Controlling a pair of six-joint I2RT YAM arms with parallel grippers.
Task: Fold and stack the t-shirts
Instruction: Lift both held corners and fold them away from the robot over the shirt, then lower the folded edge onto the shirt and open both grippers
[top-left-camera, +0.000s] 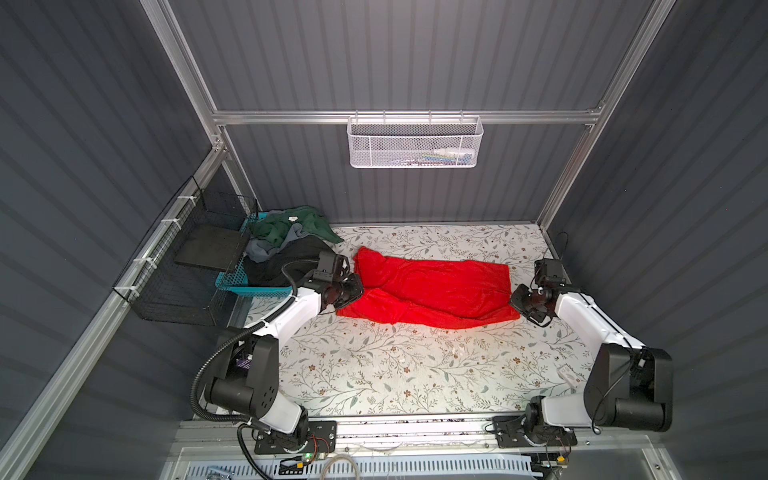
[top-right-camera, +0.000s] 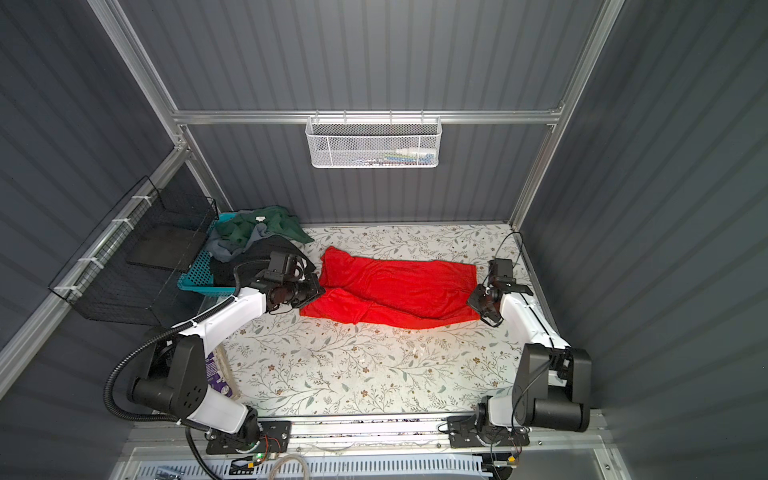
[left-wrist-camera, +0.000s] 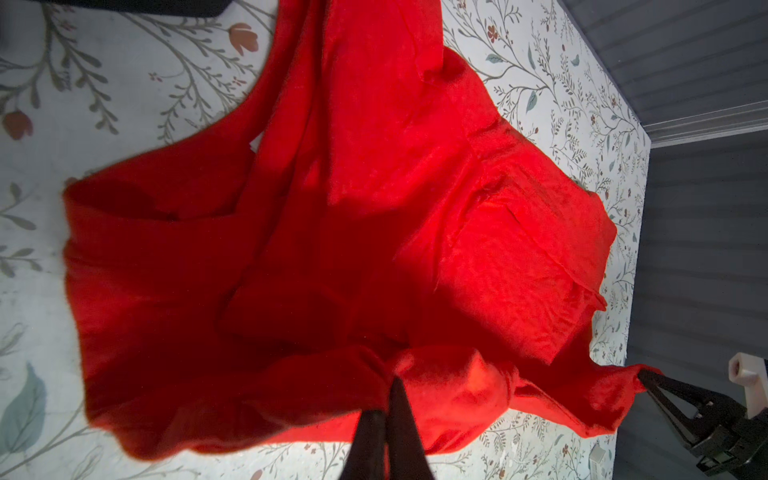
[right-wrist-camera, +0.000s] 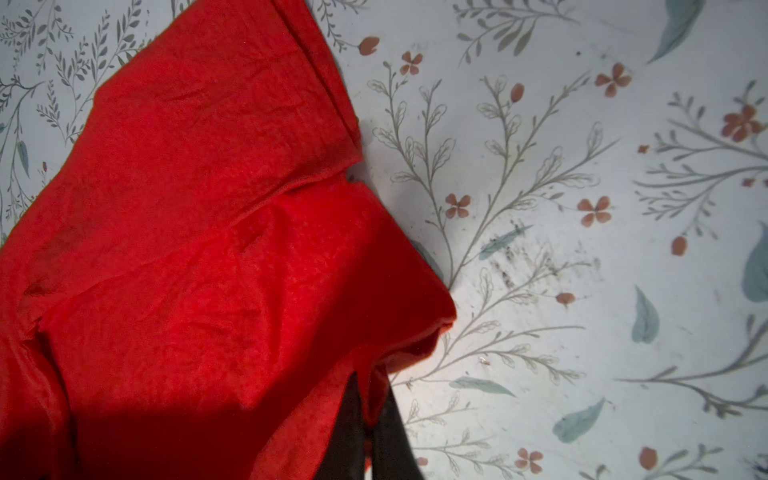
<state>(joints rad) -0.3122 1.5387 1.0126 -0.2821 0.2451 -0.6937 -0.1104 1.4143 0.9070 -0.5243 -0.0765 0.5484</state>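
Observation:
The red t-shirt's held corner (right-wrist-camera: 380, 366) is in line with the far fold's end (right-wrist-camera: 348, 153), so the robot's right gripper should keep carrying that corner outward until it meets that fold.
A bright red t-shirt (top-left-camera: 432, 291) (top-right-camera: 399, 291) lies stretched sideways and crumpled across the back half of the floral table. My left gripper (top-left-camera: 359, 286) (top-right-camera: 322, 289) sits at its left end; in the left wrist view its jaws (left-wrist-camera: 395, 382) are shut on a bunched fold of the red cloth (left-wrist-camera: 374, 208). My right gripper (top-left-camera: 512, 296) (top-right-camera: 469, 300) (left-wrist-camera: 642, 376) is at the right end, shut (right-wrist-camera: 370, 382) on a corner of the shirt (right-wrist-camera: 208, 249). Dark green (top-left-camera: 291, 226), grey (top-left-camera: 259, 249) and black (top-left-camera: 286, 259) t-shirts are heaped at the back left.
The heap of shirts fills a teal plastic basket (top-left-camera: 253, 291) beside my left arm. A black wire basket (top-left-camera: 183, 266) hangs on the left wall and a white mesh basket (top-left-camera: 415, 143) on the back rail. Bare floral table (top-left-camera: 395, 374) lies in front of the red shirt.

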